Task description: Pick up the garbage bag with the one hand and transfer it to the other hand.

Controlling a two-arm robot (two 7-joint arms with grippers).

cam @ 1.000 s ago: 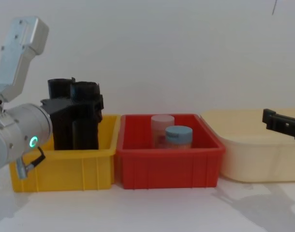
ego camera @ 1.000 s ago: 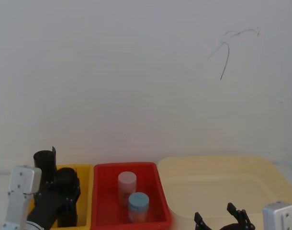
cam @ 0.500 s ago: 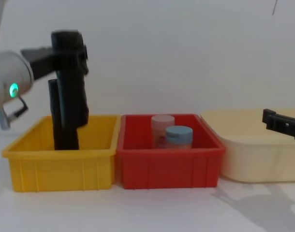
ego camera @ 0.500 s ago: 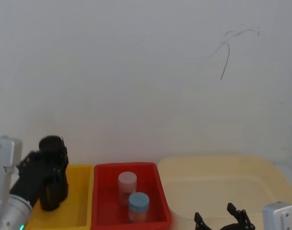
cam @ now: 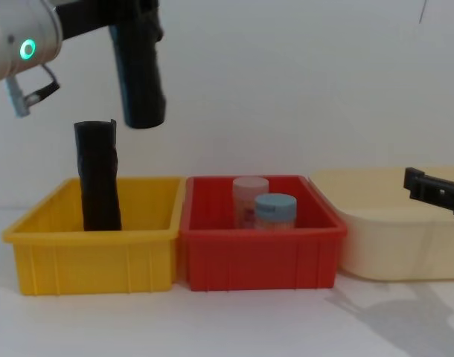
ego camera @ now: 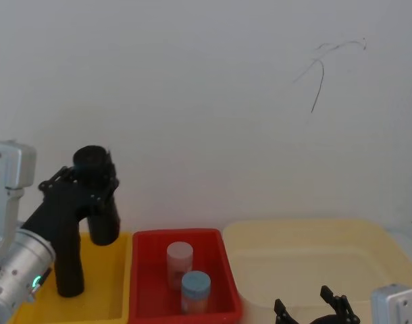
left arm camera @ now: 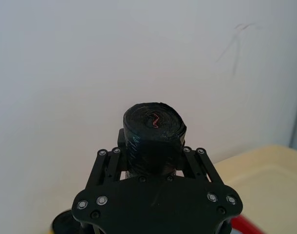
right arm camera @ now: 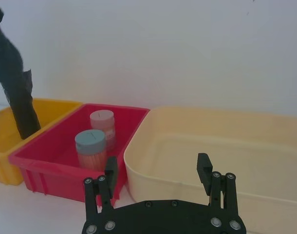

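Observation:
The garbage bag [cam: 140, 78] is hanging straight as a wound roll, so I expect it to stay upright and rolled up while I carry it by its upper part.
The garbage bag [cam: 141, 89], a slim black roll of crinkled film, hangs upright in the air above the yellow bin [cam: 93, 256], clear of its walls. My left gripper [cam: 128, 18] is shut on the roll's upper part. In the head view the bag [ego camera: 103, 226] sits in the left gripper [ego camera: 86, 192] at the left. The left wrist view looks down on the roll's top end [left arm camera: 154, 124] between the fingers [left arm camera: 106, 163]. My right gripper [right arm camera: 157, 169] stands open and holds nothing, low in front of the cream tub [right arm camera: 226, 146].
A second black roll [cam: 99, 178] stands upright in the yellow bin. The red bin [cam: 260, 253] in the middle holds a pink-lidded jar [cam: 250, 195] and a blue-lidded jar [cam: 275, 210]. A white wall is behind the bins.
The left gripper has risen with the garbage bag, lifting it out of the yellow bin and a little to the right. The right arm has not moved.

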